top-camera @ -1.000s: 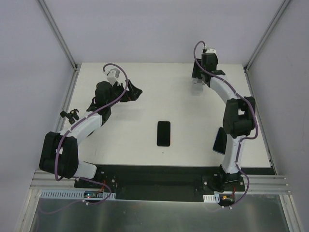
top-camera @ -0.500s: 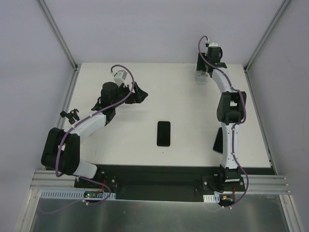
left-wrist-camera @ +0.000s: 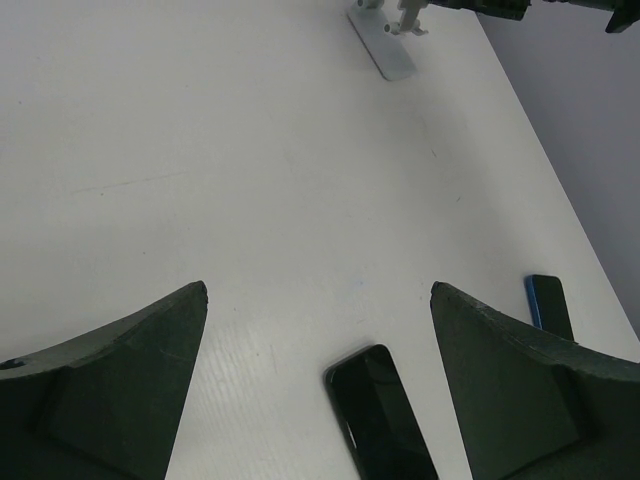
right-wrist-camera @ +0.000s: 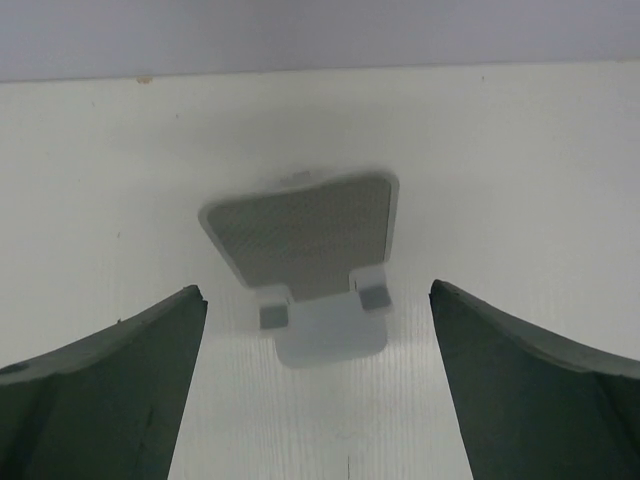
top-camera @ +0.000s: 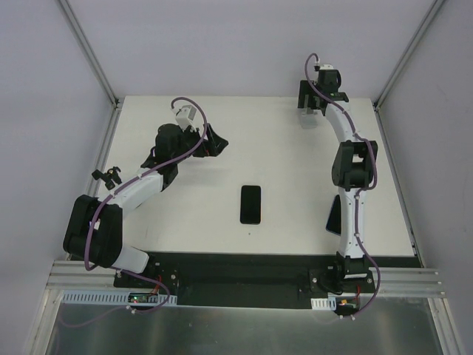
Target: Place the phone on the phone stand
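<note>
The phone stand (right-wrist-camera: 312, 235) is upright and empty, so my right gripper keeps going to the free-lying blue-edged phone (top-camera: 334, 216) and closes across the phone's sides.
A black phone (top-camera: 250, 204) lies flat, screen up, in the middle of the white table; it also shows in the left wrist view (left-wrist-camera: 380, 415), below and between my open fingers. The pale grey phone stand (top-camera: 307, 120) stands at the far right edge and shows in the left wrist view (left-wrist-camera: 385, 45). My left gripper (top-camera: 215, 140) is open and empty, up and left of the phone (left-wrist-camera: 318, 290). My right gripper (top-camera: 308, 109) is open and empty, hovering just over the stand, whose backrest and lip (right-wrist-camera: 312, 240) lie between its fingers (right-wrist-camera: 318, 290).
A second dark phone with a blue edge (top-camera: 335, 216) lies near the right arm's lower link, also in the left wrist view (left-wrist-camera: 548, 305). A small black clamp-like part (top-camera: 109, 176) sits at the table's left edge. Grey walls enclose the table.
The right arm has stretched out to the far edge and its gripper now sits over the stand. The left gripper has shifted a little to the right. The phone has not moved.
</note>
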`<state>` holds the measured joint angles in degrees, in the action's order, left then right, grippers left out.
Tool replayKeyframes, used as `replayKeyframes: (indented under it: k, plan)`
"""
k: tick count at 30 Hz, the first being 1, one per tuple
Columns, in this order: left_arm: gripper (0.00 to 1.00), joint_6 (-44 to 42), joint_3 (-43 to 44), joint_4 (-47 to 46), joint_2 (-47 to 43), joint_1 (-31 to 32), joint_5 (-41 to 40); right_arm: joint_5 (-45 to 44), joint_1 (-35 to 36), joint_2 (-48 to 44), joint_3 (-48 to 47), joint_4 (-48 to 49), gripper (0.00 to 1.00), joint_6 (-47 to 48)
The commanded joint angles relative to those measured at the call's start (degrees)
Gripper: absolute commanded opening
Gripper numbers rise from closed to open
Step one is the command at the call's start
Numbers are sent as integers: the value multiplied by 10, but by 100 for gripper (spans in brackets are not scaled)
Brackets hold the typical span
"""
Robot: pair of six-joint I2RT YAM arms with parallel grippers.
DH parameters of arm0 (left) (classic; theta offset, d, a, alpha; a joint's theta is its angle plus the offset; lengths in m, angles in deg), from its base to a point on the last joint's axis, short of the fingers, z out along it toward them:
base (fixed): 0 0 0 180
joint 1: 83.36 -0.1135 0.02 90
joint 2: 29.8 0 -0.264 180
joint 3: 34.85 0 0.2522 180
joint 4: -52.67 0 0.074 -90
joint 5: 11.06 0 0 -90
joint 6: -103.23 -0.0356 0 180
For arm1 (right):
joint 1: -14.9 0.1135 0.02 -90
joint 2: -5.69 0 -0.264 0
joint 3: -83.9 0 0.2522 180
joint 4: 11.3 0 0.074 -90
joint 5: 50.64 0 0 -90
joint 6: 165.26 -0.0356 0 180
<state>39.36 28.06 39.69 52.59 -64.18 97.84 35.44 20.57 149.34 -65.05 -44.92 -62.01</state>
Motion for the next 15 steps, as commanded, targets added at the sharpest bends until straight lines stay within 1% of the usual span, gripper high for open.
replayKeyframes:
  k: [1, 2, 3, 4, 5, 6, 7, 9, 10, 12, 13, 15]
  plan:
    - [92, -16, 15, -14, -6, 4, -11, -36, 5, -149, 66, -67, 96, -38]
    - [92, -19, 13, -14, -8, 4, -14, -47, 8, -184, 103, -67, 96, -54]
    - [92, -20, 11, -15, -13, 4, -19, -56, 8, -218, 182, -66, 96, -61]
    - [92, -21, 8, -14, -14, 4, -22, -60, 8, -285, 221, -69, 96, -71]
    - [92, -24, 7, -14, -17, 4, -25, -65, 10, -318, 258, -71, 96, -82]
    - [92, -25, 6, -14, -19, 4, -26, -66, 11, -352, 304, -76, 96, -107]
    - [92, -25, 4, -13, -18, 4, -25, -61, 11, -410, 378, -81, 96, -118]
    - [92, -23, 3, -13, -18, 4, -25, -50, 11, -466, 459, -101, 96, -145]
    - [92, -23, 5, -13, -16, 4, -21, -50, 11, -511, 523, -114, 96, -148]
    - [92, -20, 6, -14, -14, 4, -18, -57, 10, -553, 581, -150, 96, -156]
    - [92, -20, 6, -14, -12, 4, -15, -67, 9, -585, 629, -167, 96, -167]
    - [92, -20, 5, -14, -12, 4, -13, -79, 6, -618, 672, -202, 96, -183]
